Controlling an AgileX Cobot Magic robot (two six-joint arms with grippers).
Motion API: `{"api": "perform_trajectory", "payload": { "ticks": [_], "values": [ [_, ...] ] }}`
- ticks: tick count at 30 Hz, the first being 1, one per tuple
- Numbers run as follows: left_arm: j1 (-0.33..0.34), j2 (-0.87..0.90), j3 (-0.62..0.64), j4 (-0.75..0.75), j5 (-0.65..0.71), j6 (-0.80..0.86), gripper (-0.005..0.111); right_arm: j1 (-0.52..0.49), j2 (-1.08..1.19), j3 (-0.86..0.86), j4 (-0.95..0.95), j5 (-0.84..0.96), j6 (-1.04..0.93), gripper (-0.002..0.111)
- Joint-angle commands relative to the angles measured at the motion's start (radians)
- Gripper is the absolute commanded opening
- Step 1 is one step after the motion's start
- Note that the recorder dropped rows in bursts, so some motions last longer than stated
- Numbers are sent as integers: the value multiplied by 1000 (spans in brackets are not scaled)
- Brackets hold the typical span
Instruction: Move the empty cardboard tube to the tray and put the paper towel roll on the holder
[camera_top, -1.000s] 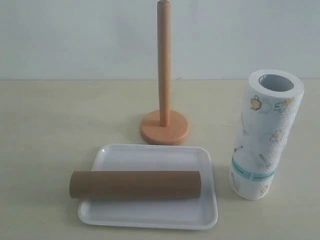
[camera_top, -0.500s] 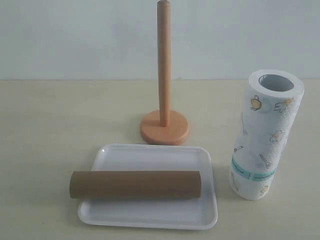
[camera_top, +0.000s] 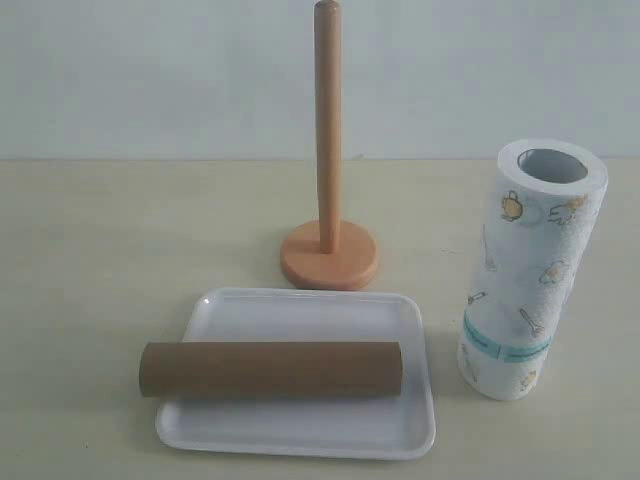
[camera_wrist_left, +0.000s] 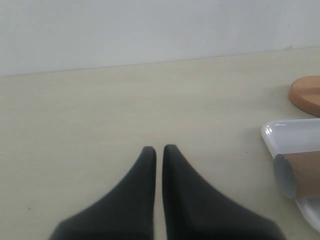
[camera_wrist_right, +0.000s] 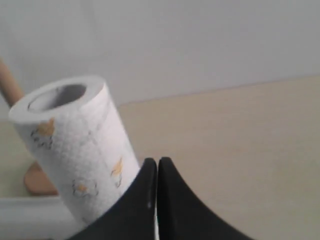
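The wide core (camera_top: 552, 166) has more room than the slim pole takes up, so the paper towel roll (camera_top: 530, 280) will slip down to the holder's base when the robot lowers it.
The brown cardboard tube (camera_top: 270, 369) lies lengthwise across the white tray (camera_top: 310, 308), its left end jutting past the rim. Behind the tray stands the wooden holder (camera_top: 328, 150) with its pole bare. The paper towel roll (camera_top: 530, 270) stands upright on the table to the right of the tray. Neither gripper shows in the exterior view. My left gripper (camera_wrist_left: 159, 149) is shut and empty over bare table, with the tube's end (camera_wrist_left: 295, 174), the tray corner (camera_wrist_left: 280, 135) and the holder's base (camera_wrist_left: 307, 94) off to one side. My right gripper (camera_wrist_right: 157, 161) is shut and empty beside the roll (camera_wrist_right: 75, 145).
A pale wooden table (camera_top: 110, 250) spreads under everything, with a plain white wall (camera_top: 150, 70) behind it. The holder's pole (camera_wrist_right: 9, 82) shows past the roll in the right wrist view.
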Motion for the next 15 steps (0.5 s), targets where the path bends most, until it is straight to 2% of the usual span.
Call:
{"api": "perform_trajectory", "payload": {
  "ticks": [1,8,12,15],
  "values": [
    [3,-4,4,-8,-3,-9,4,139,167,10,-19,-75,-59,0],
    [3,-4,4,-8,-3,-9,4,343,360,167,-104,-507,-162,0],
    [3,-4,4,-8,-3,-8,4,356,452,167,-61,-534,-226,0],
    [3,-4,4,-8,-3,-8,4,356,536,167,-23,-687,-251,0]
  ]
}}
